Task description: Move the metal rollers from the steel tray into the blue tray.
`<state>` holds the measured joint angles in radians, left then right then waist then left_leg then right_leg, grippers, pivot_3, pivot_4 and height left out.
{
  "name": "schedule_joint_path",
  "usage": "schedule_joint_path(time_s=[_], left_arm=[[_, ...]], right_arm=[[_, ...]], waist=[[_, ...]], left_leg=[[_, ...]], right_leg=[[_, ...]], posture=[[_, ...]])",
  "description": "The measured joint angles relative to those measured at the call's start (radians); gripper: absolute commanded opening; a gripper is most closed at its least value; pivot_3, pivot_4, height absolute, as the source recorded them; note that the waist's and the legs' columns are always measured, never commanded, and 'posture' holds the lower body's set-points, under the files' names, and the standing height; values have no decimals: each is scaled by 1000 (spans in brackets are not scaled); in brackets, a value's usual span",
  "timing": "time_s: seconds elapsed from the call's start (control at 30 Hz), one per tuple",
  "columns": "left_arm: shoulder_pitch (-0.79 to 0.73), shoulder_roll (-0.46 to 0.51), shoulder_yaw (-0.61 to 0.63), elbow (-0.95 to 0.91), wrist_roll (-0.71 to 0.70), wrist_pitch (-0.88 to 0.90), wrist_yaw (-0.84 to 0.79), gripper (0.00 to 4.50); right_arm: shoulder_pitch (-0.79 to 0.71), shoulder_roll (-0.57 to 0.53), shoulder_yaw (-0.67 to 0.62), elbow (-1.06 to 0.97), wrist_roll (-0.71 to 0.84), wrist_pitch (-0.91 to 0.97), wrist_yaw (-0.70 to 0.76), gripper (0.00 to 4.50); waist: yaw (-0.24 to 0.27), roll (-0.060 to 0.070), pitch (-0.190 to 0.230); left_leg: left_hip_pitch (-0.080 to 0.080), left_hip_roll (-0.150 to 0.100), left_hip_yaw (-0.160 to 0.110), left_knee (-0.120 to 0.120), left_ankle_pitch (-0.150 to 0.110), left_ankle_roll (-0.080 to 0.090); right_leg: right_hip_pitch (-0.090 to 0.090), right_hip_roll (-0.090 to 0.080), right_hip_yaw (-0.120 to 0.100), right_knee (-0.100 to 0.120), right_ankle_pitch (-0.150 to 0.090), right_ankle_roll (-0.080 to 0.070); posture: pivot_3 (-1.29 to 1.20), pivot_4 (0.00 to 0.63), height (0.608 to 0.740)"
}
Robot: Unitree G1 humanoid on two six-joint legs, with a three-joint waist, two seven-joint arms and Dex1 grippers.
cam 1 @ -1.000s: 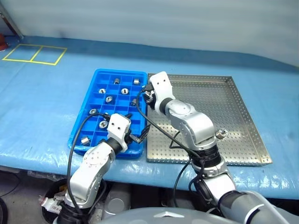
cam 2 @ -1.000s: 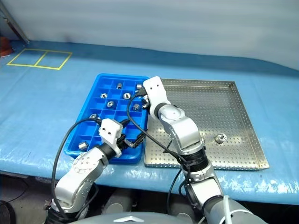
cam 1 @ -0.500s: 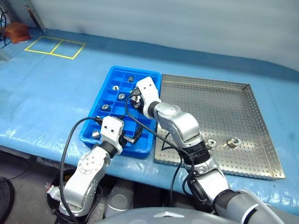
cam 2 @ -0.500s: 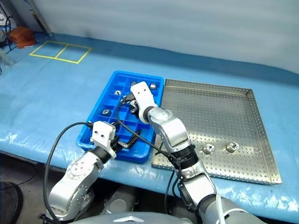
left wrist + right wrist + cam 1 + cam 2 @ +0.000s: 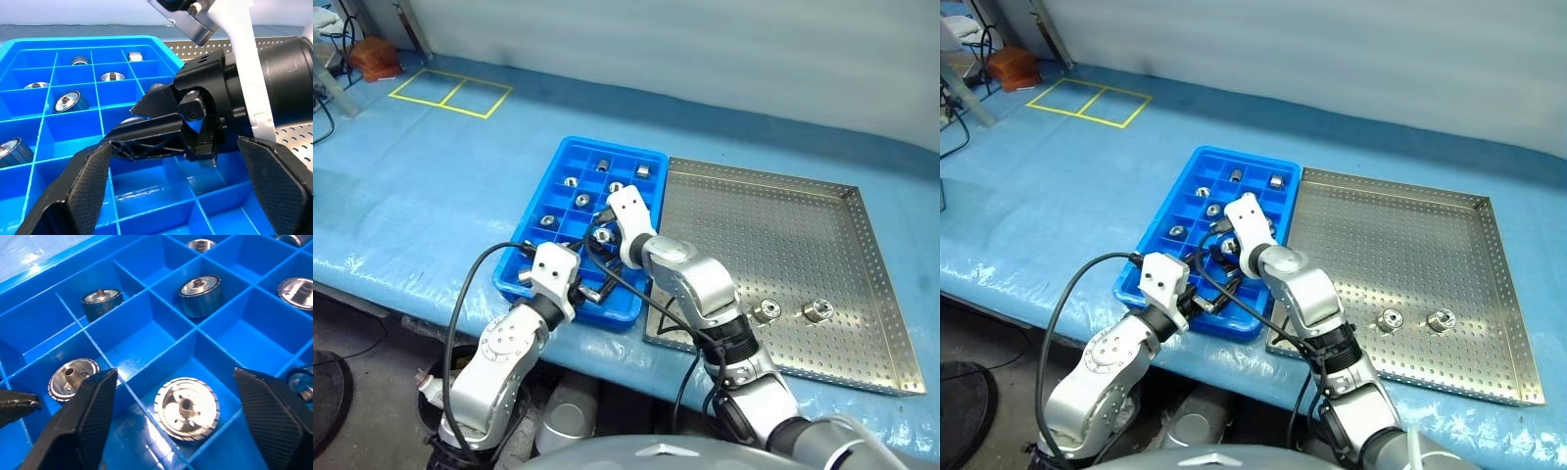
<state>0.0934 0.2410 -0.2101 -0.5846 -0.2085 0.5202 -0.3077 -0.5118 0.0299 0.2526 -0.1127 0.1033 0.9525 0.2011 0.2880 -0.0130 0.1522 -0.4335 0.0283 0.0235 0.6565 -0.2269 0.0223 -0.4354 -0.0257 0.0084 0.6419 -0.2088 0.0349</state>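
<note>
My right gripper should continue to go toward the roller farther from the blue tray [image 5: 819, 310] and close there, because the roller lies flat in its compartment [image 5: 187, 409], clear of the fingers.
The blue tray [image 5: 612, 147] lies left of the steel tray [image 5: 773, 225], and several of its compartments hold metal rollers. My right gripper [image 5: 601, 236] hangs low over the blue tray's middle, open. A roller [image 5: 187, 408] lies flat in the compartment between its fingers [image 5: 93, 406], free of them. Two rollers [image 5: 765, 311] [image 5: 818, 310] rest on the steel tray's near part. My left gripper [image 5: 595, 291] is open and empty over the blue tray's near right corner, pointing at the right gripper [image 5: 195, 122].
Blue sheeting [image 5: 431, 196] covers the table around both trays. A yellow taped rectangle [image 5: 450, 93] marks the far left corner. The table's front edge runs just behind the left arm. Black cables [image 5: 470, 294] loop from both wrists.
The camera swung, shifting the whole scene. My right gripper sank into the blue tray and opened, and a roller now lies in the compartment beneath it. The left gripper moved sideways.
</note>
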Motion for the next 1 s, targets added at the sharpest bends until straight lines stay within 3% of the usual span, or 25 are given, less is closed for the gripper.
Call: schedule_joint_path(time_s=[0.2, 0.5, 0.7, 1.0], left_arm=[[-61, -5, -38, 67, -8, 0, -57, 4500], [-139, -2, -99, 143, -8, -11, -152, 4500], [-177, 1, -155, 162, 1, -50, -199, 4500], [-186, -1, -200, 184, 11, -80, -238, 4500]], right_arm=[[47, -44, -122, -222, -3, 69, -66, 4469], [173, -122, -336, -442, -45, 205, -175, 4469], [256, -130, -381, -483, -74, 255, -225, 4469], [302, -29, -456, -415, -134, 200, -353, 4469]], waist=[[-39, 0, 0], [-174, 0, 0], [-248, 1, 0], [-274, 1, 0]], left_leg=[[-5, -1, 0, 0, 0, 0], [-5, -1, -1, 2, 1, 1], [5, 0, -2, 1, 1, 1], [6, 0, -2, 2, 1, 1]], right_leg=[[-4, 0, 0, 0, 0, 0], [-3, 0, 1, 1, 1, 0], [5, 1, 2, 2, 0, 0], [5, 1, 7, 2, 2, 2]], posture=[[228, 150, 740], [122, 150, 740], [79, 150, 740], [71, 150, 740]])
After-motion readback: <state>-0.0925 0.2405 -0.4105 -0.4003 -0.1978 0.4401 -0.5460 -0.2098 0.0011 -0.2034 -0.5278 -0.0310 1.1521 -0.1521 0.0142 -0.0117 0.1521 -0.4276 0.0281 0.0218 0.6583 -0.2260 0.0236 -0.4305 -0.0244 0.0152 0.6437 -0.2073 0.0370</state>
